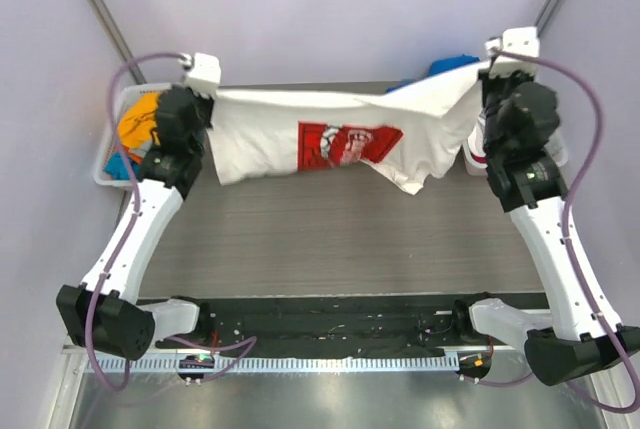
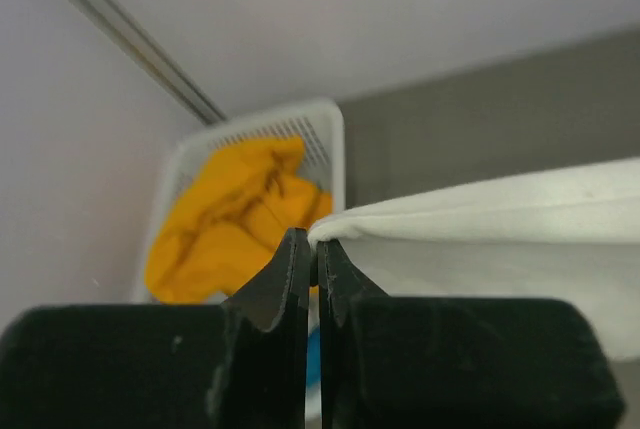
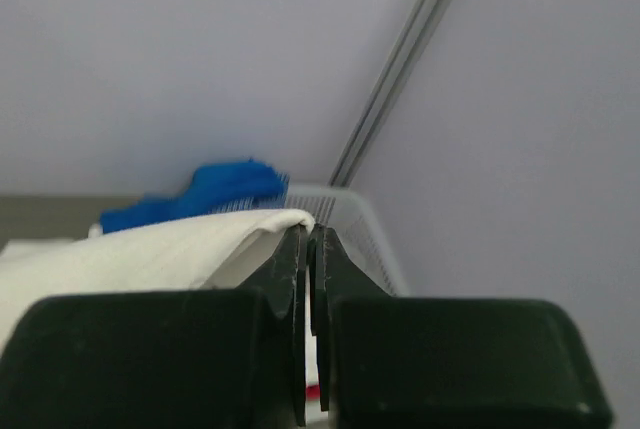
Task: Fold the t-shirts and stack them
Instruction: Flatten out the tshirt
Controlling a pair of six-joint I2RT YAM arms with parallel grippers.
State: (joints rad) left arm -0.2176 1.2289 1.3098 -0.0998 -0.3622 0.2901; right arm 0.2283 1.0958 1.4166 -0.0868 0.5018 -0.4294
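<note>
The hanging hem of the white t-shirt is bunched up in folds (image 1: pixel 408 175) toward my right gripper, so both grippers need to lift its top edge (image 1: pixel 335 99) high and shake the t-shirt out before folding it.
A large white t-shirt (image 1: pixel 270 134) with a wide red rectangular chest logo (image 1: pixel 345 143) hangs stretched in the air between both arms, above the far half of the table. My left gripper (image 1: pixel 207 99) is shut on its left edge; in the left wrist view (image 2: pixel 316 244) the white cloth (image 2: pixel 480 219) runs off to the right from the pinched tips. My right gripper (image 1: pixel 487 69) is shut on the shirt's right edge; the right wrist view (image 3: pixel 308 234) shows the white cloth (image 3: pixel 150 249) draping off to the left. The shirt's right part sags in folds.
A white slatted basket (image 1: pixel 110 164) at the far left holds an orange t-shirt (image 2: pixel 225 224) and something blue. A second white basket (image 3: pixel 350 214) at the far right holds a blue t-shirt (image 3: pixel 215 189). The grey table (image 1: pixel 340 239) lies below the hanging shirt.
</note>
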